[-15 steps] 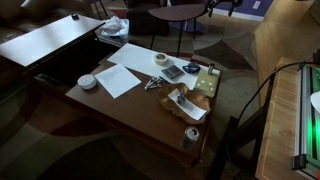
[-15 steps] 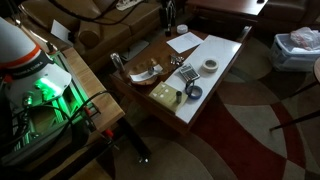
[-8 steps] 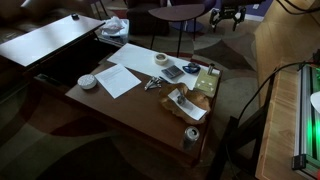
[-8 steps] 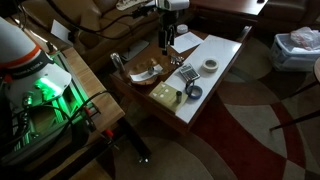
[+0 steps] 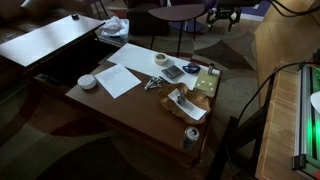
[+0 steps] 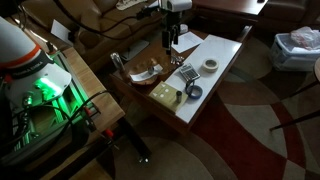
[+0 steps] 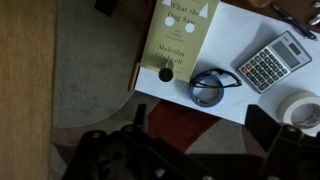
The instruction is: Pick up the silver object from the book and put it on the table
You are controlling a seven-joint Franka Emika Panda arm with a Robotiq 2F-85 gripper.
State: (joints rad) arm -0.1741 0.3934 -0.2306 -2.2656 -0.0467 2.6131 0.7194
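The patterned rug (image 7: pixel 182 122) is under my gripper, which hangs past the silver object on the book's corner (image 7: pixel 166 74). So next I swing back over the book and turn before I go down.
The book (image 7: pixel 185 35), olive-yellow, lies near one end of the table (image 5: pixel 120 105), and shows in both exterior views (image 5: pixel 203 85) (image 6: pixel 165 95). A small dark round thing (image 7: pixel 165 74) sits on its lower corner. A round silver-blue object (image 7: pixel 208 88) lies just off the book on the table top, also in an exterior view (image 6: pixel 193 92). My gripper (image 7: pixel 199 118) is open and empty. It hangs well above the table edge near the book, as both exterior views show (image 5: pixel 222 14) (image 6: pixel 172 28).
A calculator (image 7: pixel 272 60) and a tape roll (image 7: pixel 300 108) lie beside the round object. A sheet of paper (image 5: pixel 118 78), a crinkled silver item (image 5: pixel 152 83), a napkin (image 5: pixel 185 103) and a can (image 5: pixel 191 135) also sit on the table. Patterned rug (image 7: pixel 95 80) lies below.
My gripper has moved lower near the book end of the table. The things on the table have not moved.
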